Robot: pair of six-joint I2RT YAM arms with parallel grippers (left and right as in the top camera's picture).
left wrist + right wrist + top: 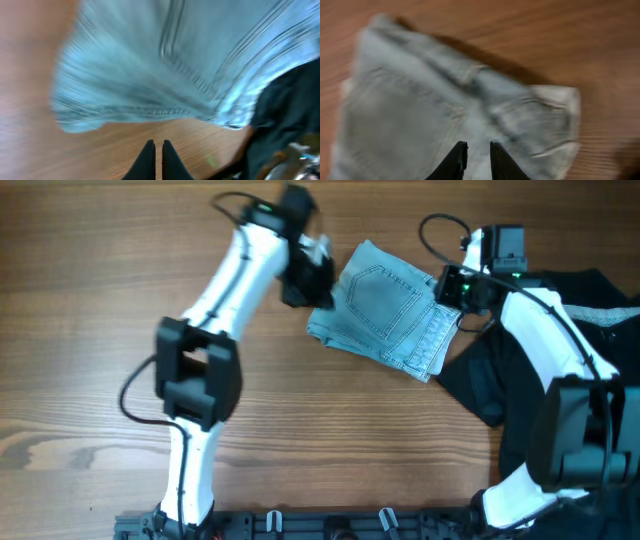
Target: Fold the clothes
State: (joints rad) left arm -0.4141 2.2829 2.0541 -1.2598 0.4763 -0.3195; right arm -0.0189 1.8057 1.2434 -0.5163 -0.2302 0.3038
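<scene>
The folded shorts point(385, 310) take up the middle next to the crumpled black garment, so the robot's left gripper should first pull the shorts to the far corner of the table point(140, 260) on that gripper's side.
The light-blue denim shorts point(385, 305) lie folded into a compact bundle at the table's back middle, a back pocket facing up. The black garment point(480, 375) lies crumpled to their right, partly under my right arm. My left gripper point(312, 285) hovers at the shorts' left edge. In the left wrist view it point(156, 142) is shut with nothing in it, over bare wood just short of the denim point(150, 75). My right gripper point(452, 288) is at the shorts' right edge. Its wrist view shows it point(477, 144) shut above the denim point(420, 110), gripping nothing.
The wooden table point(100, 330) stretches bare to the left and front of the shorts. The black garment point(285, 110) fills the right side of the left wrist view. A rail of fixtures point(330, 525) runs along the front edge.
</scene>
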